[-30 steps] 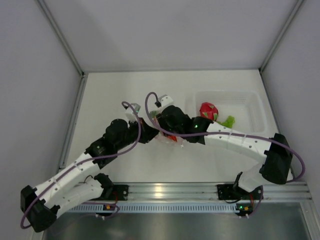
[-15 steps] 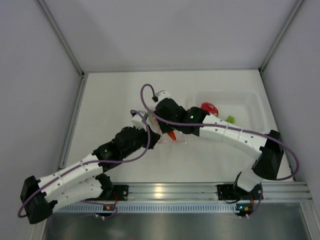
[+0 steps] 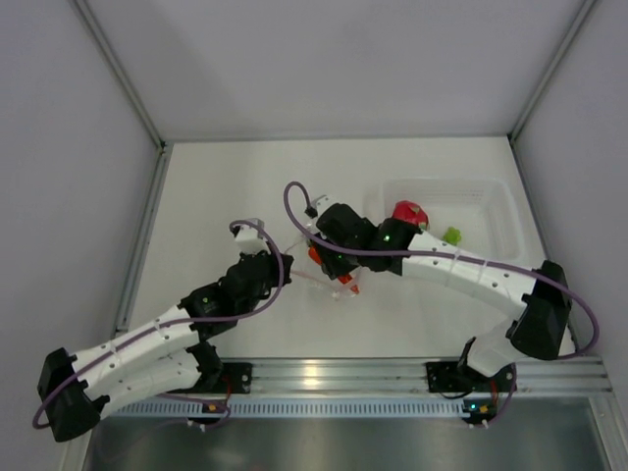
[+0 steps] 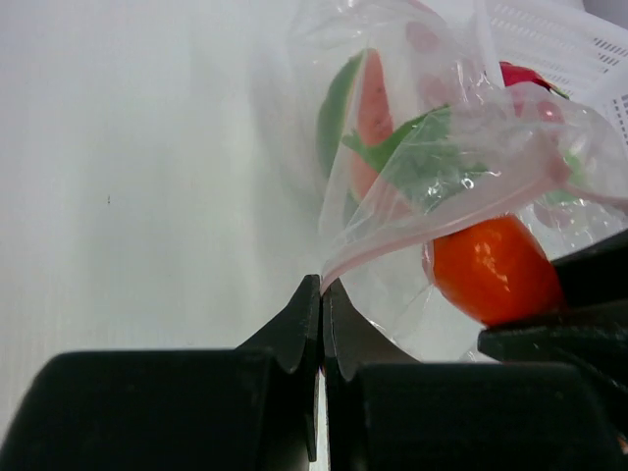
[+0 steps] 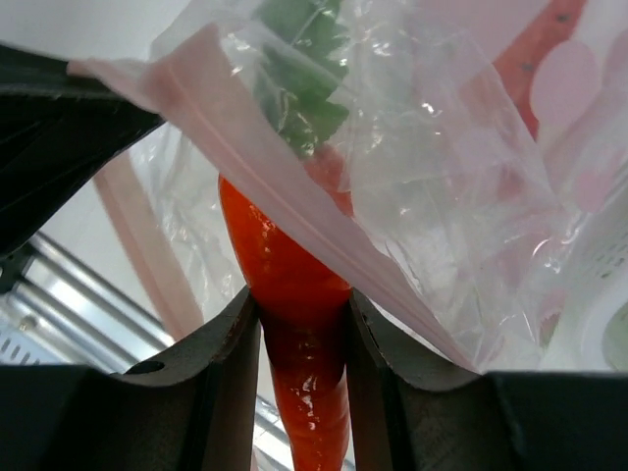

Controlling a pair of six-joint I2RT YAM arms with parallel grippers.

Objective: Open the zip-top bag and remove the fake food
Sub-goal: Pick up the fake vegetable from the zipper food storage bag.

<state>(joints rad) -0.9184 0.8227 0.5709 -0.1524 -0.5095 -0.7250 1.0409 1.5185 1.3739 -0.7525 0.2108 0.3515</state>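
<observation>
I should pull the zip back (image 4: 365, 255) with my left gripper while my right gripper pulls the orange piece out, because the bag's zip lies across the orange piece (image 5: 296, 224) and the piece's leafy end is inside the bag.
The zip-top bag (image 3: 332, 285) lies mid-table between both grippers, clear and crinkly (image 4: 461, 157). My left gripper (image 4: 322, 285) is shut on its pinkish zip strip (image 4: 392, 243); in the top view the left gripper (image 3: 285, 267) sits left of the bag. My right gripper (image 5: 299, 304) is shut on the orange piece (image 5: 294, 285) at the bag's mouth, under the other zip strip (image 5: 265, 186); it also shows in the left wrist view (image 4: 491, 270). A green leafy piece (image 4: 422, 157) and the red-orange melon slice (image 4: 373, 98) are inside the bag. The magenta dragon fruit (image 3: 409, 216) sits in the tub.
A rigid white tub (image 3: 491, 196) stands at the right back of the table, holding the dragon fruit and a small green piece (image 3: 451, 235). The right arm's forearm (image 3: 461, 270) runs just in front of the tub. Grey walls bound the table on three sides.
The left gripper has pulled back to the left and nearer with the zip strip. The right gripper has shifted slightly. The bag is spread between them and the orange piece shows at its mouth.
</observation>
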